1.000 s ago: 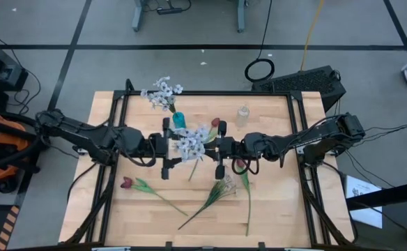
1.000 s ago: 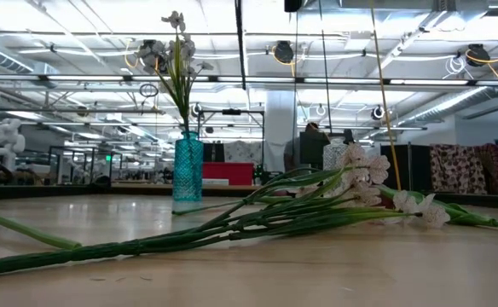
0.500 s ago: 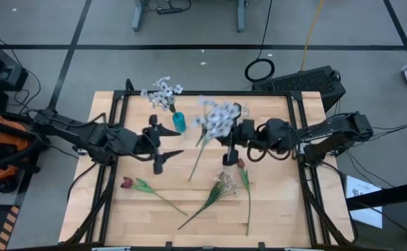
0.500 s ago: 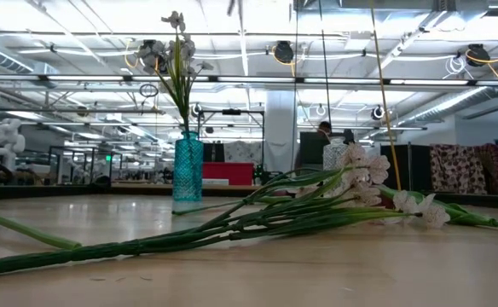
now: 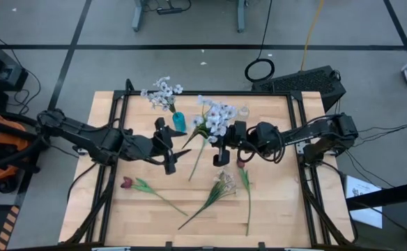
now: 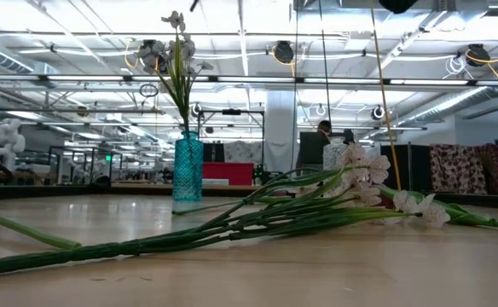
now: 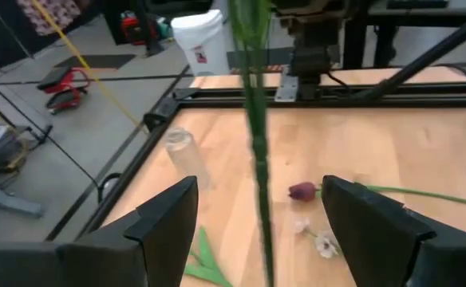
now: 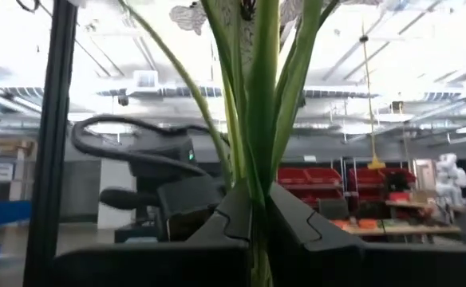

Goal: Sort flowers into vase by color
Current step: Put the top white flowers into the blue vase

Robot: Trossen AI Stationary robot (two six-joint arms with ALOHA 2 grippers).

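The robot's left gripper should hold the white spray's lower stem (image 5: 188, 141), which slants crooked for the teal vase, while the right gripper takes a new grip on its leafy part (image 5: 202, 130).
My right gripper (image 5: 219, 145) is shut on a white blossom spray (image 5: 216, 118) above the middle of the table. My left gripper (image 5: 177, 159) is open. Its fingers stand on either side of that spray's stem (image 7: 257, 159) without touching it. A teal vase (image 5: 179, 122) stands near the far edge and holds another white spray (image 5: 163, 91). A clear vase (image 5: 243, 111) stands to its right. On the near half of the table lie a third white spray (image 5: 223, 184) and two dark red tulips (image 5: 127, 183) (image 5: 242, 164). My right gripper pinches the spray's green stem (image 8: 257, 203) between its two fingers, a short way below the blossoms. The fingers lie across the stem and come level from the table's right. The spray is lifted clear, blossoms up, and its lower stem (image 5: 194, 169) hangs free, slanting toward the near-left.
Black frame rails (image 5: 203, 93) run along the table's edges. In the low view the lying stems (image 6: 232, 226) stretch across the near tabletop, with the teal vase (image 6: 188, 177) behind them. Bare wood (image 5: 287, 202) shows at the near right.
My right gripper has carried the white spray from the table's middle up and toward the far edge, turning it more upright, then eased back left. My left gripper drew back toward the left edge, apart from the spray, and has come back with its fingers around the stem.
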